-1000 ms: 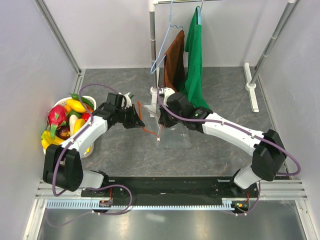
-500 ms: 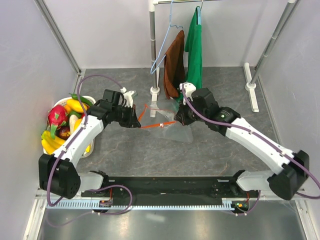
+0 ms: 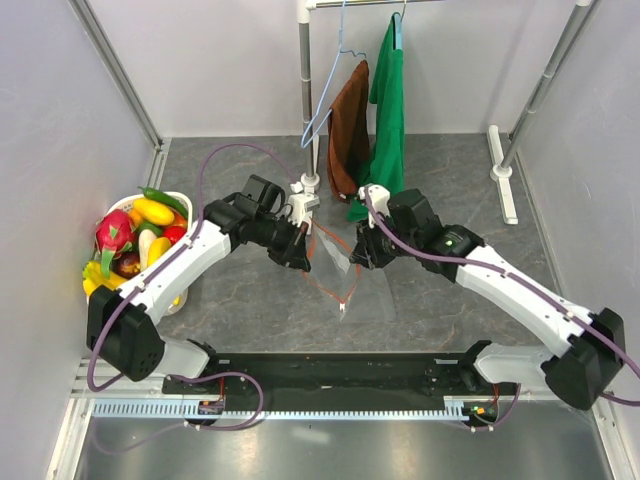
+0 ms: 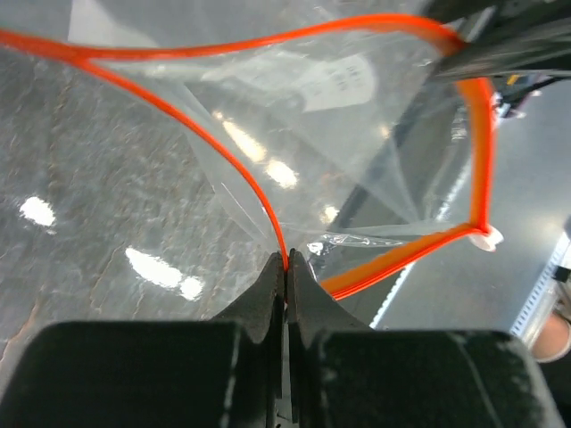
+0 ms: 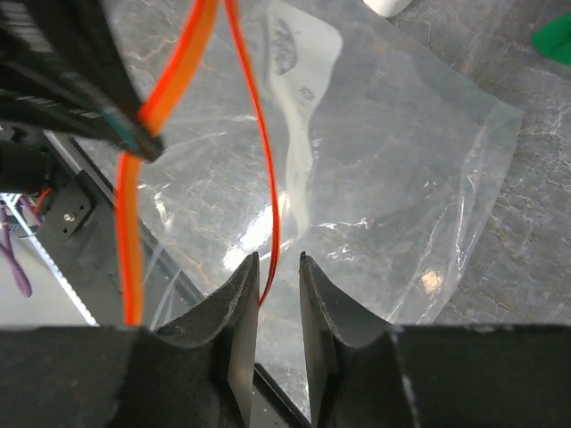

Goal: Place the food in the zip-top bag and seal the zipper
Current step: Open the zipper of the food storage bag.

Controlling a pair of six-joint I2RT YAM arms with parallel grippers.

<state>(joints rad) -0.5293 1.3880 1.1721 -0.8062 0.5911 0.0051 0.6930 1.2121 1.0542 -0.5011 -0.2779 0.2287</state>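
The bag's orange strip (image 5: 273, 210) is loose between my right gripper's open fingers. My right gripper should close tightly on it before my left gripper leaves for the food basket (image 3: 143, 250).
The zip-top bag (image 3: 365, 290) hangs between my two grippers over the grey table, its mouth pulled open. My left gripper (image 3: 300, 250) (image 4: 285, 261) is shut on the zipper (image 4: 241, 169), the thin orange strip on the bag's near lip. My right gripper (image 3: 362, 250) (image 5: 277, 259) is open, and the zipper's other orange strip (image 5: 268, 187) runs loosely between its fingers, close to the left one. The white slider (image 4: 486, 237) (image 3: 341, 314) dangles at the low end of the strip. The bag's white label (image 5: 299, 53) faces up. The food (image 3: 135, 235) is piled in a white basket (image 3: 181, 200) at the far left.
A clothes rack stands at the back, with a brown cloth (image 3: 350, 125), a green cloth (image 3: 388, 100) and a blue hanger (image 3: 325, 110). Its pole base (image 3: 310, 182) is just behind the left gripper. A white rack foot (image 3: 503, 180) lies at the right.
My right gripper has opened and let go of the orange strip. The left arm swung right toward the centre with its strip. The bag mouth now sags, with the slider lower.
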